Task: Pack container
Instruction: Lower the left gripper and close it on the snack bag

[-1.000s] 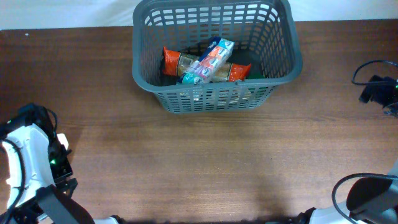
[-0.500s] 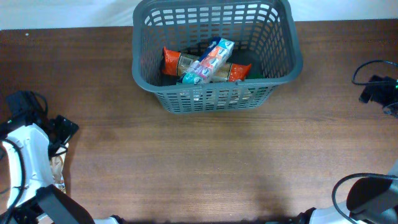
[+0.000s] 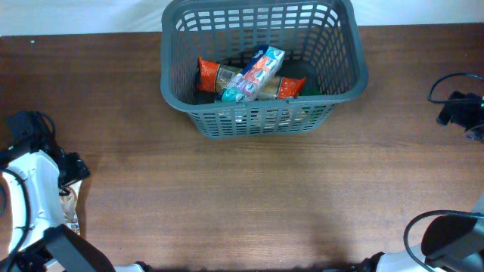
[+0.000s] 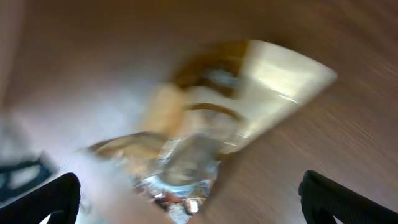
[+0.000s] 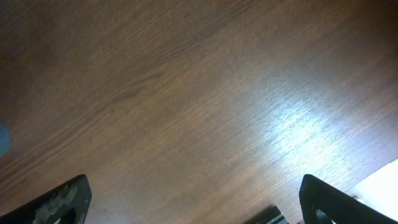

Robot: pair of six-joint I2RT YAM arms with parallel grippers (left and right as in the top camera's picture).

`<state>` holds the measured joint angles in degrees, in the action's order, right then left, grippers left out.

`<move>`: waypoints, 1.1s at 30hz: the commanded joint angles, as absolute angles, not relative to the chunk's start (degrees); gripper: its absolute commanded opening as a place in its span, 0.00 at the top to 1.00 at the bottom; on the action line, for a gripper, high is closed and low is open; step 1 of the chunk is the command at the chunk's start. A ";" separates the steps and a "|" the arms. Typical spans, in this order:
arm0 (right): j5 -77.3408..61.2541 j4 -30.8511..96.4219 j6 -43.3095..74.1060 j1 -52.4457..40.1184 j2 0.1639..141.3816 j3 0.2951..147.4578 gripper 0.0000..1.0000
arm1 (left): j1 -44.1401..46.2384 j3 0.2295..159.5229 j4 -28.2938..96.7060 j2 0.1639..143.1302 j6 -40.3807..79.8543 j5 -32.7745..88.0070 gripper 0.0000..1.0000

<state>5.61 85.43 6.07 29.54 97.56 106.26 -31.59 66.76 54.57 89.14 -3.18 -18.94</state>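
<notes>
I should move back, line up my fingers with the snack packet and come down over its middle, because the packet lies at a slant under my open left gripper.
The container is a dark grey slotted basket at the back middle of the table. Inside it lie an orange-ended snack packet, a blue and white packet across it, and something green in the right corner. A crinkly clear and beige snack packet lies on the wood at the left edge, also seen from overhead as the snack packet. My left gripper hovers open just over it, blurred, holding nothing. My right gripper is open above bare wood.
The left arm is white and stands by the table's left edge. Black cables and my dark right gripper sit at the right edge. The right arm's base shows at the bottom right. White backdrop runs behind the basket.
The left gripper swung away from the table's front edge, uncovering the snack packet on the wood, then came back slightly towards it. Basket contents and right arm are unchanged.
</notes>
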 commanded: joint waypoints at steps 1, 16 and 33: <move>6.50 85.41 6.72 29.67 96.86 106.06 0.01 | -31.68 67.35 54.70 88.64 -22.94 -2.07 0.01; 6.50 85.41 6.72 29.67 96.86 106.06 0.01 | -43.24 67.33 56.71 88.92 -34.59 2.94 0.01; 6.50 85.41 6.72 29.67 96.86 106.06 0.01 | -45.28 65.67 54.74 95.39 -38.37 2.48 0.01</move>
<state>5.61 85.43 6.07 29.54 97.56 106.26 -45.04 66.26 55.81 93.43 -36.91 3.62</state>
